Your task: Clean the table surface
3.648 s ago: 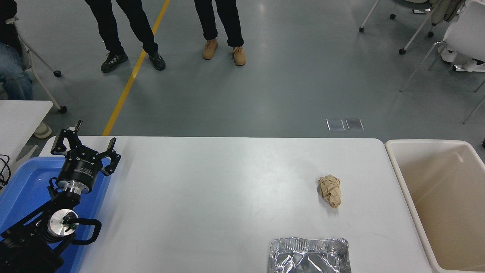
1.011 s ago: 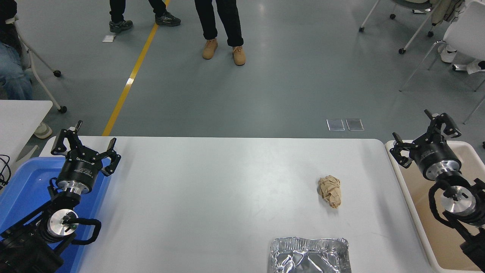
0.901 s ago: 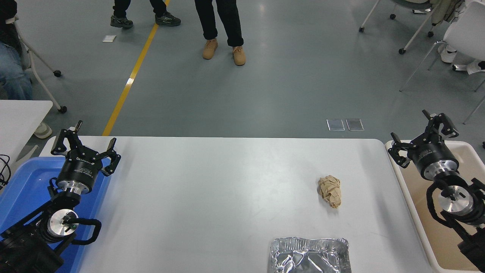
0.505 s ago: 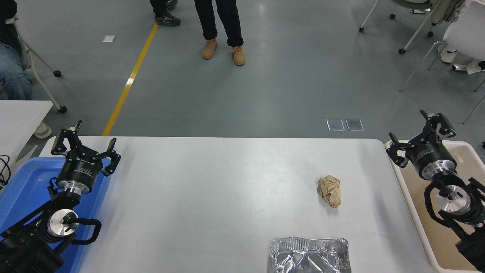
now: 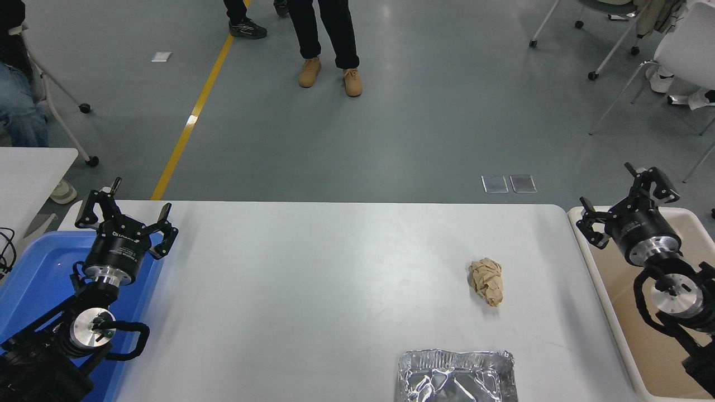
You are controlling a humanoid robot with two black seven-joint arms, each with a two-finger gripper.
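Observation:
My gripper will lift the crinkled foil tray away whole and leave a clear surface, because the table is clean white around the tray.
The white table surface fills the lower middle of the head view. A crumpled brown paper ball lies on its right part. A crinkled foil tray sits at the front edge, below the ball. My right gripper is open and empty, raised over the beige bin, to the right of the paper ball and apart from it. My left gripper is open and empty, parked at the lower left over the blue tray.
A beige bin stands at the table's right end. A blue tray stands at the left end. A smaller white table shows at the left edge. People's legs stand on the floor beyond. Chairs stand at top right.
My right arm has come into view at the right over the beige bin, crept left, then shifted back right. The person at top left walked away. The paper ball and foil tray have not moved.

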